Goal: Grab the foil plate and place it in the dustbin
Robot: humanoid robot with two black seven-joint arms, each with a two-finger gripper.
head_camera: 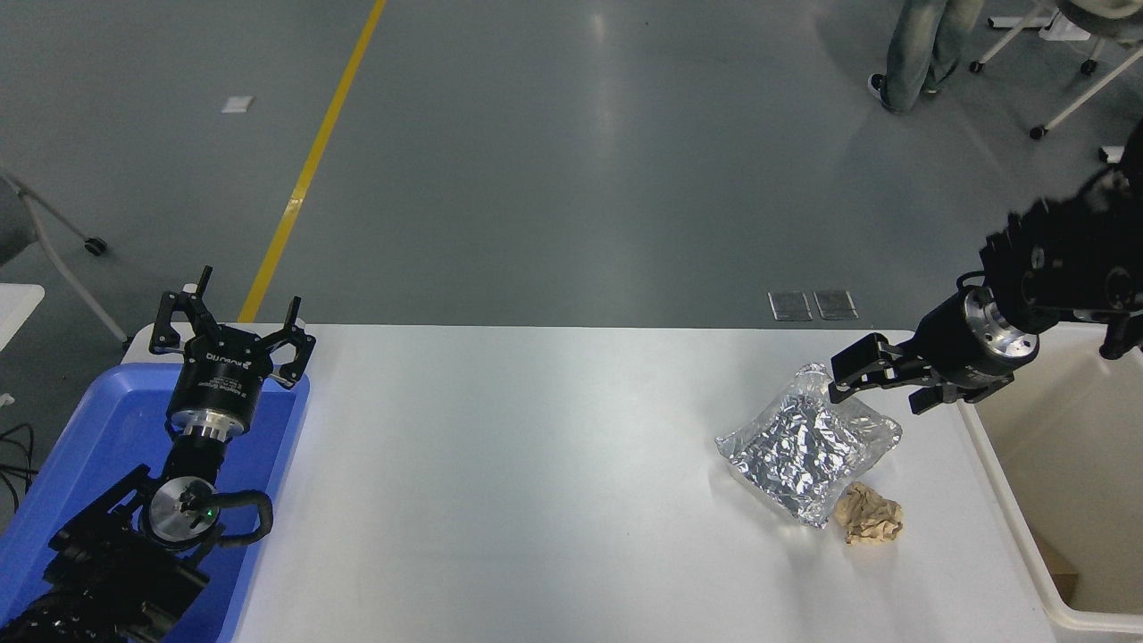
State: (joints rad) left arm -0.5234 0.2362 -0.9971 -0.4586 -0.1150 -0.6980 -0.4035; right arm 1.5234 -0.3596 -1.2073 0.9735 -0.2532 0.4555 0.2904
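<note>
The paper ball [870,515] is touching the foil plate's edge [842,497]. So I expect the paper ball to move aside and stay behind when I lift the foil plate.
The foil plate [808,446], a shiny crinkled silver tray, lies flat on the white table [536,464] at the right. My right gripper [871,390] is open and empty, low over the plate's far right corner, its fingers straddling the rim there. The cream-white dustbin [987,464] stands at the table's right edge, just right of the gripper. My left gripper [230,332] is open and parked at the lower left above the blue tray.
A small tan crumpled paper ball [869,513] lies against the plate's near right corner. A blue tray [80,446] sits at the left end. A person's legs [920,45] and chair bases stand on the floor far right.
</note>
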